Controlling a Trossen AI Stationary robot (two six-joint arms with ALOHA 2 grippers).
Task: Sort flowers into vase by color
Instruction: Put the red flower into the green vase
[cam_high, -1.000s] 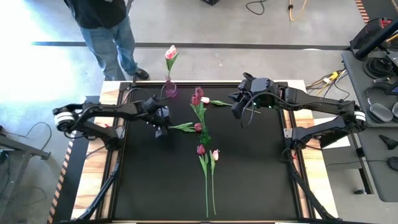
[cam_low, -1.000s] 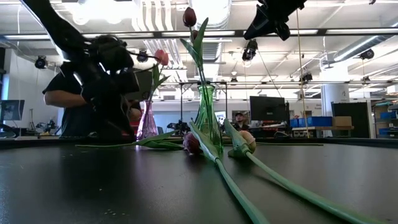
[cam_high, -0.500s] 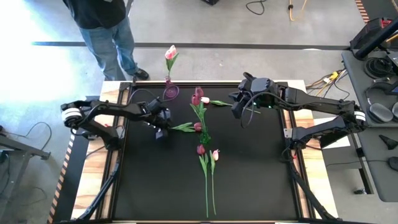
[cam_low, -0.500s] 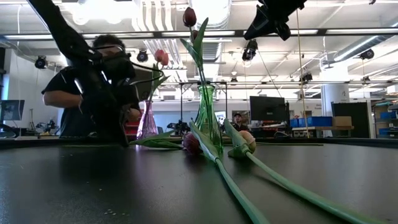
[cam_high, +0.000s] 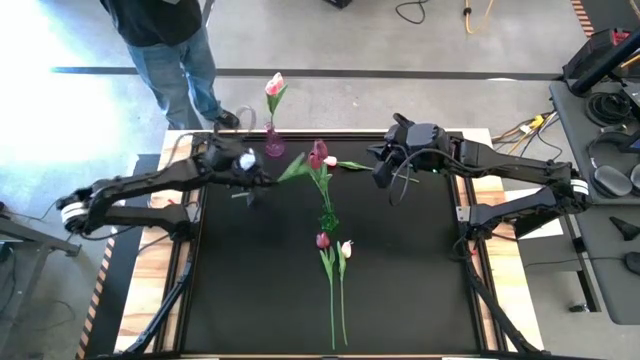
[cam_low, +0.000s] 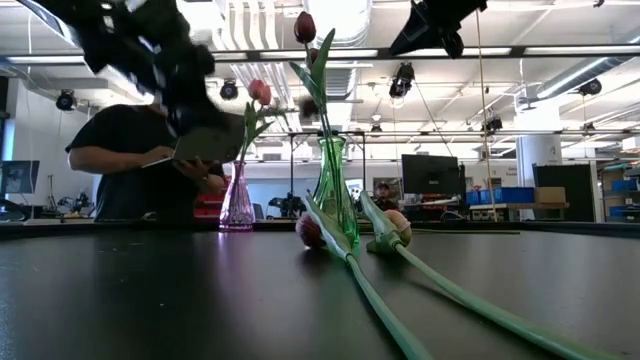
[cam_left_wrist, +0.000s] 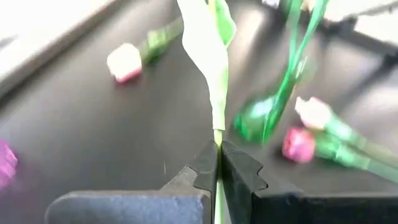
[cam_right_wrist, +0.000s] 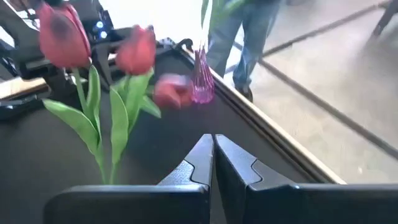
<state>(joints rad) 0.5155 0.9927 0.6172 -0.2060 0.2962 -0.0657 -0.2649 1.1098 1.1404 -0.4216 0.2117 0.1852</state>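
The dark flower's head (cam_right_wrist: 173, 92) is pointing toward the green vase while my left gripper holds the flower, so my right gripper should first take the flower upright by its leaves (cam_high: 294, 168).
My left gripper (cam_high: 255, 180) is shut on a dark-headed flower (cam_high: 294, 168), raised above the table between the pink vase (cam_high: 272, 146) and the green vase (cam_high: 326, 214). Its head shows as a blur (cam_low: 308, 105). The pink vase holds a pale pink tulip (cam_high: 273, 83). The green vase holds dark red tulips (cam_high: 318, 152). A dark flower (cam_high: 323, 240) and a pale one (cam_high: 346, 246) lie side by side on the table, stems toward the near edge. Another pale flower (cam_high: 331, 160) lies by the green vase. My right gripper (cam_high: 386, 186) hovers shut and empty right of the green vase. My left gripper pinches the flower's thin green stem (cam_left_wrist: 217, 140) between its two fingers, just below a long leaf (cam_left_wrist: 208, 56). The fingers slant down from above, from the table's left. The flower is lifted clear of the table, with its leaf and head reaching toward the green vase.
A person (cam_high: 165, 40) stands beyond the table's far left corner, holding a tablet (cam_low: 200, 150). The wooden table frame (cam_high: 178, 150) borders the black mat. The near half of the mat, left and right of the two lying stems, holds nothing.
My left gripper has shut on the stem of the dark flower that lay left of the green vase. It has then risen and moved toward the far edge. The flower has left the table and now hangs clear, its head swinging near the green vase's tulips.
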